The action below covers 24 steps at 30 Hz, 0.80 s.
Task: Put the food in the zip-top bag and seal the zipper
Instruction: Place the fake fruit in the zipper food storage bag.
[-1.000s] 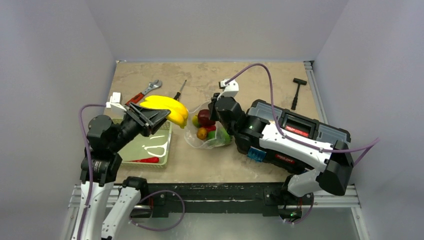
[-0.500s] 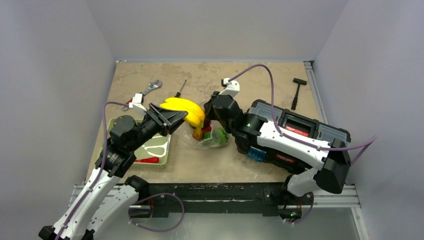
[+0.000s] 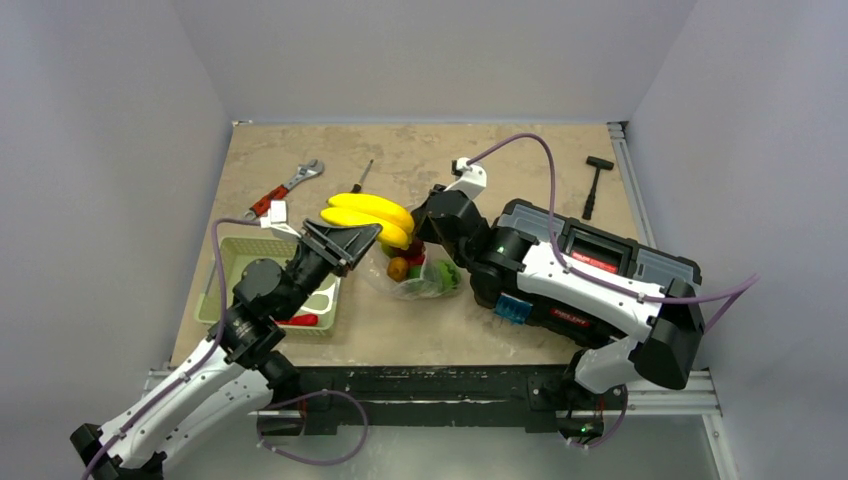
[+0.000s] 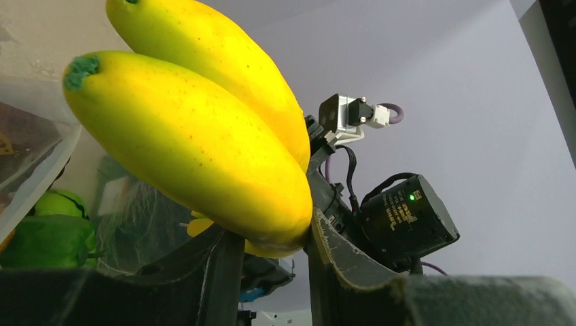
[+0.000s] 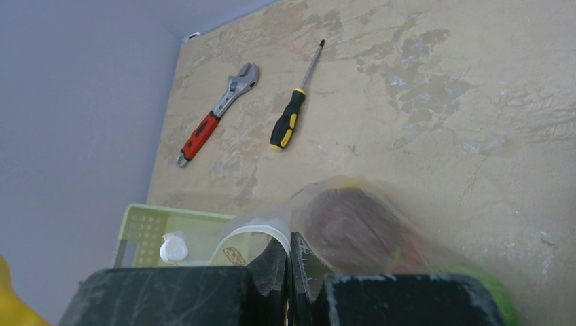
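The bananas' stem ends stick out past the zip-top bag's rim, so next my left gripper draws back, turns the bananas and lowers them into the bag's opening.
My left gripper is shut on a bunch of yellow toy bananas, holding it in the air just left of and above the zip-top bag. In the left wrist view the bananas fill the frame, pinched at their end between my fingers. The bag holds orange, green and maroon food. My right gripper is shut on the bag's upper edge; its wrist view shows the white zipper strip pinched between the fingertips. A long red chilli lies in the basket.
The pale green mesh basket sits at the left. A wrench and a screwdriver lie behind it, a black hammer at the far right. A black toolbox stands under my right arm.
My left arm has carried the bananas rightward from over the basket to the bag's mouth. The right gripper has kept its hold on the bag's edge, shifting slightly.
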{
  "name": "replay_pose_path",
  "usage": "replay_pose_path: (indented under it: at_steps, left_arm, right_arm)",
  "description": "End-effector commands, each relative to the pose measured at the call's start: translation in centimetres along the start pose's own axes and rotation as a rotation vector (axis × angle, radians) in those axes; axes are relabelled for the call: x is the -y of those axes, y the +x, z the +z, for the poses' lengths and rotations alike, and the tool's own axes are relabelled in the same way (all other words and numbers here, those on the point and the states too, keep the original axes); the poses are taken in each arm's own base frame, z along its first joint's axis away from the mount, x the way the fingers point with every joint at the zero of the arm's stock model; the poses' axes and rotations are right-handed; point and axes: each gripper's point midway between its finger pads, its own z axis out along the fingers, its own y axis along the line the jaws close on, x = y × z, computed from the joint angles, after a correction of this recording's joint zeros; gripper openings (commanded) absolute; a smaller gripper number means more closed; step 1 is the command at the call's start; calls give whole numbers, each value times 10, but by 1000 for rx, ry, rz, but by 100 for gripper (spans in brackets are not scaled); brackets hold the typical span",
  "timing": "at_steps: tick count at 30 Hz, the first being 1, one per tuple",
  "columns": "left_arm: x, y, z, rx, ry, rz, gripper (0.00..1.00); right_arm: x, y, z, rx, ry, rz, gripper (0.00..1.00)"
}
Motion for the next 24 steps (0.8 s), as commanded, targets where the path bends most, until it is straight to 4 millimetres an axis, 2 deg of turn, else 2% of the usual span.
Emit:
replay_pose_path:
  at_steps: [1, 5, 10, 17, 24]
  left_arm:
    - [-11, 17, -6, -47, 9, 30, 0]
    - [-20, 17, -16, -36, 10, 23, 0]
    - [-20, 23, -19, -68, 15, 20, 0]
    - [-21, 42, -3, -125, 41, -19, 0]
    - [-26, 62, 12, -164, -12, -31, 0]
  right_arm:
    - [-34, -57, -24, 129, -102, 193, 0]
    - [-33, -61, -25, 137, -110, 195, 0]
    - [-33, -55, -19, 116, -114, 192, 0]
    - [-41, -52, -16, 98, -135, 200, 0]
    - [-44, -55, -19, 100, -157, 199, 0]
